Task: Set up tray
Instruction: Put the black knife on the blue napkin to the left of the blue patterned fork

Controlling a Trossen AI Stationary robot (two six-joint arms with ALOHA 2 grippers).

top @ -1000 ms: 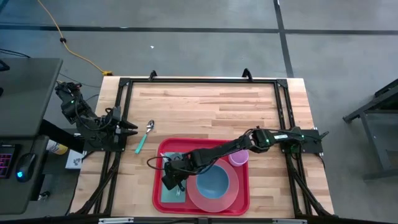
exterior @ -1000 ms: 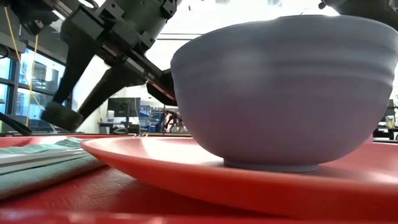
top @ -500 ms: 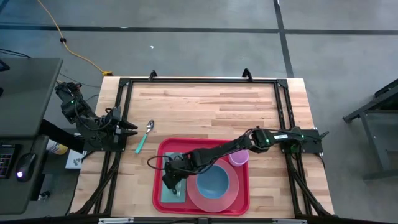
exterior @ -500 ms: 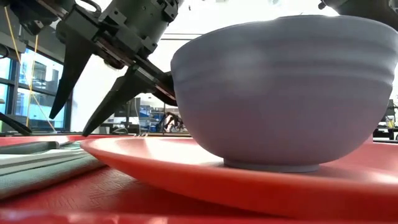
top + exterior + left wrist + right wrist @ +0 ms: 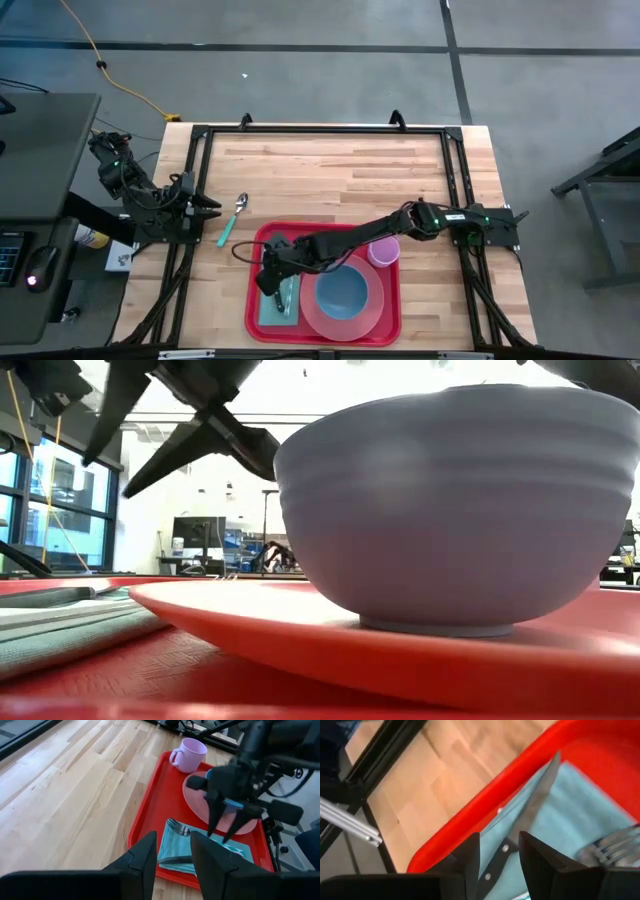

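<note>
The knife (image 5: pixel 532 806) rests flat on the teal napkin by the fork, so I should continue to draw my right gripper away until it is clear of the red tray (image 5: pixel 391 300).
The red tray (image 5: pixel 262 240) lies at the table's near middle. On it are a teal napkin (image 5: pixel 274 310) with a knife (image 5: pixel 532 807) and a fork (image 5: pixel 610 851), a pink plate (image 5: pixel 370 310) under a blue bowl (image 5: pixel 343 290), and a pink mug (image 5: pixel 384 252). My right gripper (image 5: pixel 270 288) hangs open above the napkin and touches nothing; the knife lies below its fingers. A spoon with a teal handle (image 5: pixel 231 220) lies on the table left of the tray. My left gripper (image 5: pixel 207 208) waits open at the table's left edge.
A black frame (image 5: pixel 320 130) runs around the tabletop. Bare wood lies beyond the tray's far side and to its left and right. The low view is filled by the bowl (image 5: pixel 450 510) on the plate (image 5: pixel 300 625).
My right gripper has opened above the napkin, then risen from it and rolled a little. The knife has dropped from my right gripper onto the napkin, and the fork stays lying there.
</note>
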